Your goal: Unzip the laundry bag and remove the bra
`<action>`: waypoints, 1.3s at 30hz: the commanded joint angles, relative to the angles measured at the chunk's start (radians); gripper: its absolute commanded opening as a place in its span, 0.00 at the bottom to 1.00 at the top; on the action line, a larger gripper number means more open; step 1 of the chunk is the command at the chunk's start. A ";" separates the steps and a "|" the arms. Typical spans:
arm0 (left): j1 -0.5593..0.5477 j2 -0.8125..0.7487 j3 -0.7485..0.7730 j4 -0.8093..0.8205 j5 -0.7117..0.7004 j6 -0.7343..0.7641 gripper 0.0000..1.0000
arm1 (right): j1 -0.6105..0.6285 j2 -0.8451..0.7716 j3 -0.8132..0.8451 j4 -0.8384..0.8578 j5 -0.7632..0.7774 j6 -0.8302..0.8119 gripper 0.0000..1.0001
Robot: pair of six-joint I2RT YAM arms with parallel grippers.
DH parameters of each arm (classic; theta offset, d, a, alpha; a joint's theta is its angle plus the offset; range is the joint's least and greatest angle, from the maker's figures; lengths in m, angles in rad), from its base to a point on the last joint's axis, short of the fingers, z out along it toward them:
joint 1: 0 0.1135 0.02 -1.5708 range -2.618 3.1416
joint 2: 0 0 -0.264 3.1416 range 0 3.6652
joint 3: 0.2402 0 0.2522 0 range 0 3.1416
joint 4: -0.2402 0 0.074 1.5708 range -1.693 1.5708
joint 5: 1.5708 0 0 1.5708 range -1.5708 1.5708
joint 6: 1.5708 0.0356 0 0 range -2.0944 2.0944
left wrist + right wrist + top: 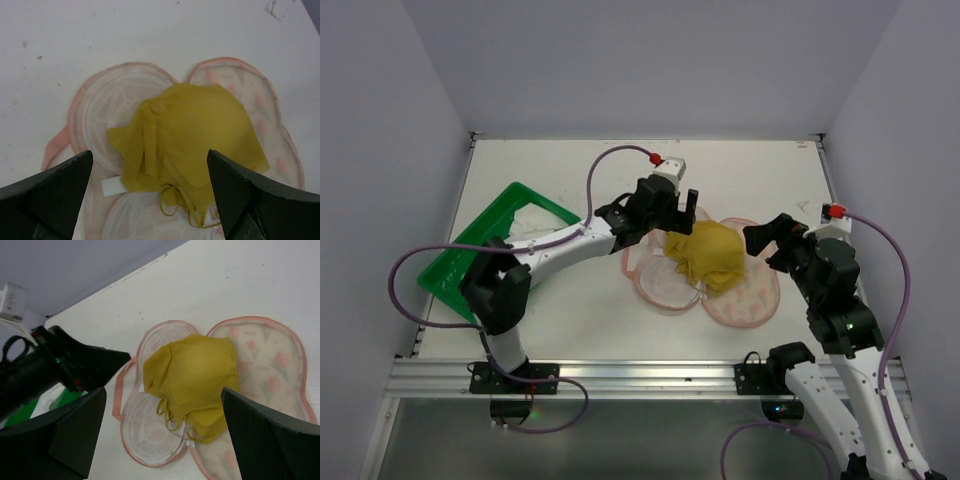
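Observation:
The mustard-yellow bra's fold is loose on the open laundry bag, still below the open fingers of my left gripper. I should continue to go down until the fingers close on the fold.
The laundry bag lies unzipped and spread flat mid-table, its white mesh lining and peach printed lobes facing up. The mustard-yellow bra sits bunched on the middle of it, thin straps trailing toward the near side. My left gripper is open and empty, just above the bra's far-left edge. In the left wrist view the bra lies between the spread fingers, over the bag. My right gripper is open and empty at the bra's right side. The right wrist view shows the bra on the bag.
A green plastic tray lies tilted at the left of the table, under the left arm. A white label sticks out from under the bra. White walls close in the table's far side and both sides.

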 commanded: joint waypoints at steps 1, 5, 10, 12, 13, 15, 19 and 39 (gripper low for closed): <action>-0.012 0.073 0.060 0.070 0.079 -0.075 1.00 | 0.000 -0.016 0.017 -0.006 0.039 0.012 0.99; -0.018 0.209 0.125 0.096 0.185 -0.017 1.00 | 0.000 -0.022 0.009 -0.009 0.039 0.018 0.99; -0.020 0.305 0.140 0.125 0.216 -0.003 1.00 | 0.000 -0.025 0.006 -0.013 0.035 0.020 0.99; -0.020 0.334 0.145 0.124 0.216 0.002 1.00 | 0.000 -0.026 0.001 -0.013 0.032 0.023 0.99; -0.020 0.363 0.148 0.122 0.216 0.002 1.00 | 0.000 -0.028 -0.002 -0.013 0.029 0.024 0.99; -0.020 0.388 0.152 0.114 0.216 0.005 1.00 | 0.000 -0.028 -0.006 -0.013 0.026 0.029 0.99; -0.023 0.424 0.139 0.104 0.227 0.014 0.80 | 0.000 -0.034 -0.011 -0.019 0.029 0.032 0.99; 0.009 -0.077 0.077 0.102 -0.011 0.035 0.00 | 0.000 -0.065 0.023 -0.025 0.053 0.015 0.99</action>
